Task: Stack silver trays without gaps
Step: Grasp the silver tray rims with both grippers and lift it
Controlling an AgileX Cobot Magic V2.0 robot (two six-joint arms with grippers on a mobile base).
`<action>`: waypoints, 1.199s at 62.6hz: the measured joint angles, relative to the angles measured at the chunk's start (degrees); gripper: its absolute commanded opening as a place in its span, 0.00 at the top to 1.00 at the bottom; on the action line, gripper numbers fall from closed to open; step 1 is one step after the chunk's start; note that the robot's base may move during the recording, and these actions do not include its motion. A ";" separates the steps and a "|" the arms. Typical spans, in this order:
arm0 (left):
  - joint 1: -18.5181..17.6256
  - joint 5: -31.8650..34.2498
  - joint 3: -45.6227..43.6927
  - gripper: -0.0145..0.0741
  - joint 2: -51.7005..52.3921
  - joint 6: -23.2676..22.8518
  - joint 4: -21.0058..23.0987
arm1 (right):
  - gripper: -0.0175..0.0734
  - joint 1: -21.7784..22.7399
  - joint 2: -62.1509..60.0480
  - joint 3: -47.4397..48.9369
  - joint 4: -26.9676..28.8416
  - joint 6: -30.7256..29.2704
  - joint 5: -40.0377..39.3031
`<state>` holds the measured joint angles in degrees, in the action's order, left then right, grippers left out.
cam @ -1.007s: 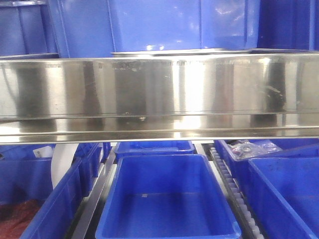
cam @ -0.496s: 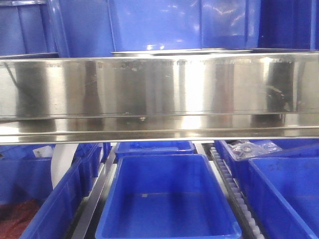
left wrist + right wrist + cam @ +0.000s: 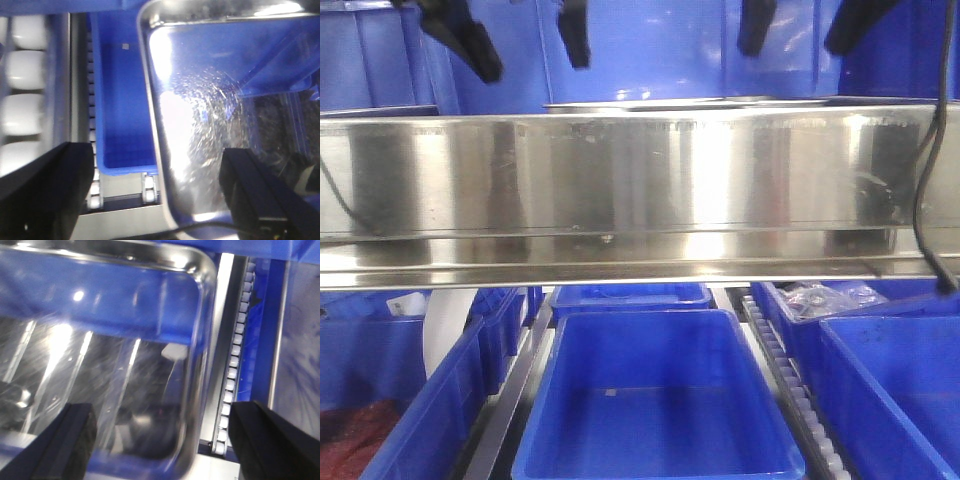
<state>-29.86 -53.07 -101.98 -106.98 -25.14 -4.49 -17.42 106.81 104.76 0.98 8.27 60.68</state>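
The blue [image 3: 215, 40] across the silver tray's polished bottom [image 3: 200, 135] looks like a reflection of bins, so I expect the tray to be empty when I lift it away.
A silver tray [image 3: 680, 101] shows edge-on as a thin slab just above the steel rail. My left gripper [image 3: 530, 60] hangs open above its left end, and my right gripper [image 3: 796, 45] hangs open above its right end. In the left wrist view the tray [image 3: 210, 125] fills the right side, and its left rim runs between the spread fingers of the left gripper [image 3: 155, 200]. In the right wrist view the tray [image 3: 100, 365] lies below, and its right rim and rounded corner lie between the spread fingers of the right gripper [image 3: 170, 445]. Neither gripper touches the tray.
A broad steel shelf rail [image 3: 640, 190] crosses the front view. Deep blue bins [image 3: 655, 400] stand below it, and more blue bins [image 3: 640, 45] stand behind the tray. Roller tracks [image 3: 25, 75] [image 3: 235, 355] flank the tray. A black cable [image 3: 925, 180] hangs at the right.
Both grippers have come down into the top of the front view, where none showed before. The tray and bins have not moved.
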 measured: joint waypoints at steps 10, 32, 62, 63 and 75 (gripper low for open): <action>0.00 2.28 -0.22 0.36 -2.10 -0.23 1.05 | 0.12 0.75 1.95 0.00 -0.11 0.14 -1.39; 0.14 2.33 -0.24 0.36 -4.23 -0.33 1.14 | 0.12 0.88 5.61 0.13 0.37 0.20 -4.09; 0.31 2.08 -0.33 0.56 -6.06 -0.33 1.14 | 0.45 0.88 7.40 0.13 0.72 0.20 -4.60; 0.31 2.08 -0.33 0.59 -6.06 -0.33 1.14 | 0.47 0.88 7.40 0.13 0.72 0.20 -4.60; 0.31 2.22 -0.66 0.88 -6.54 -0.42 1.05 | 0.66 1.10 7.53 0.34 0.33 0.20 -3.86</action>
<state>-29.55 -50.85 -102.64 -113.53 -25.56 -3.44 -16.32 114.34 105.11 1.31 8.47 56.82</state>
